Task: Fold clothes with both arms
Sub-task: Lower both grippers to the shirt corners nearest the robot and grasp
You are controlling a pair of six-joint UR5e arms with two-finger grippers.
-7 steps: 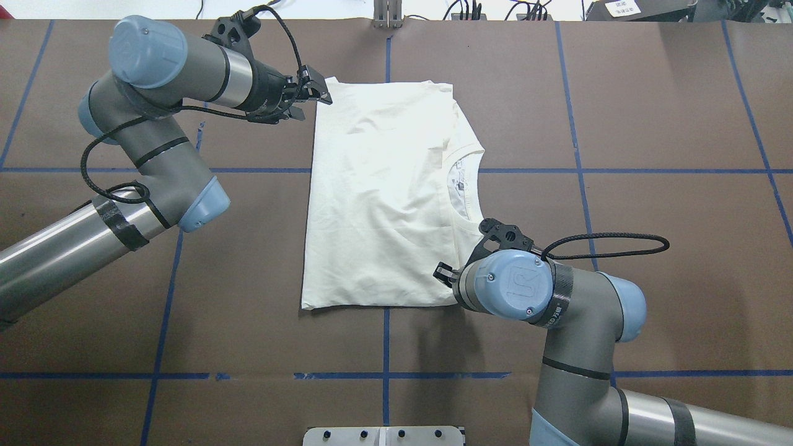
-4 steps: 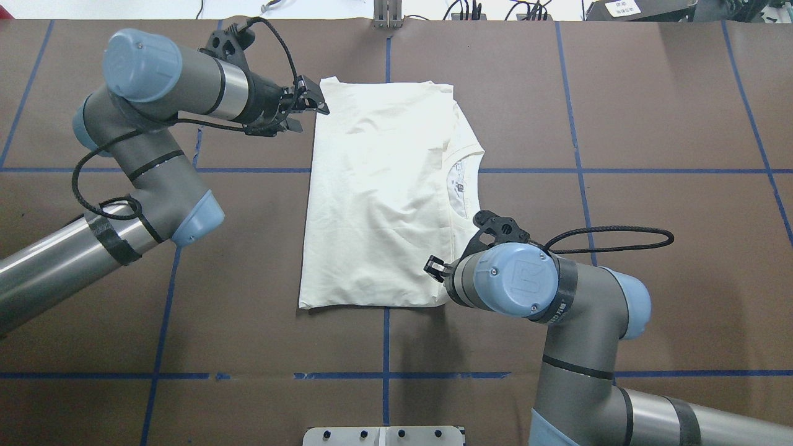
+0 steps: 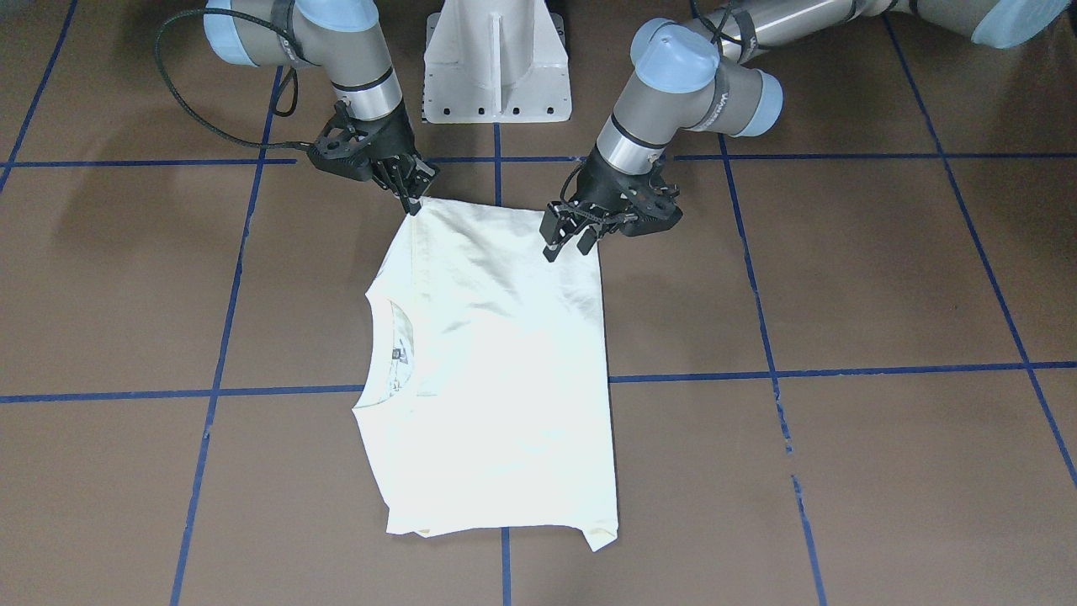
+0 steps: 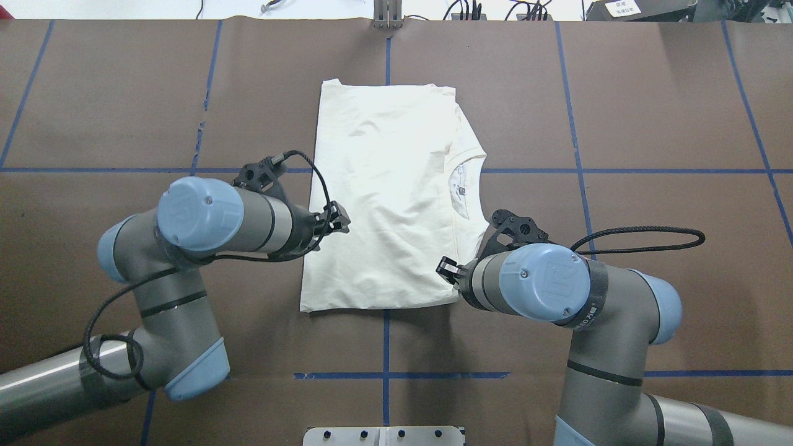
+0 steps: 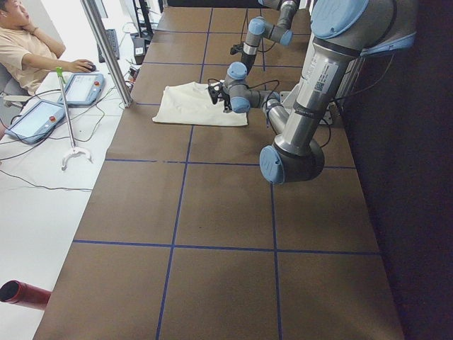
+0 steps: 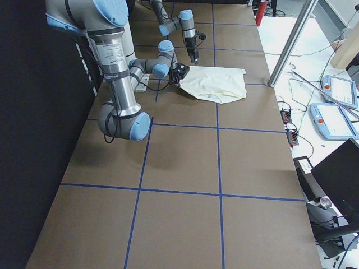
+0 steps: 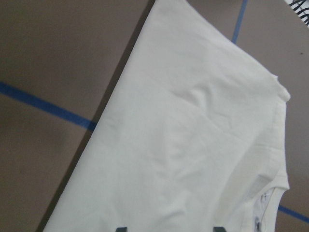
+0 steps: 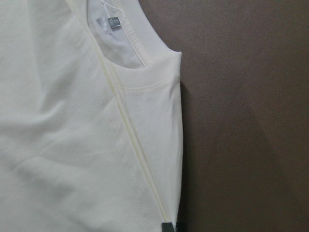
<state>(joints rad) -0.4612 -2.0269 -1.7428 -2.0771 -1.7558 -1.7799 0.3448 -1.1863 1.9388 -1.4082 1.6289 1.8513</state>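
I see the T-shirt's far edge (image 3: 495, 526) lying flat and loose, so I expect the whole cream T-shirt (image 3: 495, 374) to slide along when I pull its robot-side corners toward me.
The cream T-shirt (image 4: 384, 198) lies folded flat on the brown table, its collar (image 4: 461, 186) toward my right side and a small print showing inside it. It also shows in the front view (image 3: 496, 379). My left gripper (image 4: 339, 222) is open and empty, hovering over the shirt's left edge near the robot-side corner. In the front view (image 3: 568, 248) its fingers are spread, and the left wrist view shows plain cloth (image 7: 183, 145). My right gripper (image 4: 443, 267) is at the shirt's right robot-side corner (image 3: 414, 204). In the right wrist view (image 8: 174, 227) its jaws are nearly together on the shirt's edge.
The white pedestal base (image 3: 496, 59) stands behind the shirt between the arms. Blue tape lines (image 4: 576, 170) grid the brown table. A metal plate (image 4: 384, 435) sits at the robot-side edge. An operator (image 5: 21, 49) with pendants sits beyond the far side.
My left arm swung back from the shirt's far left corner to its left edge near the robot. The right gripper stayed at its corner, shifting only slightly.
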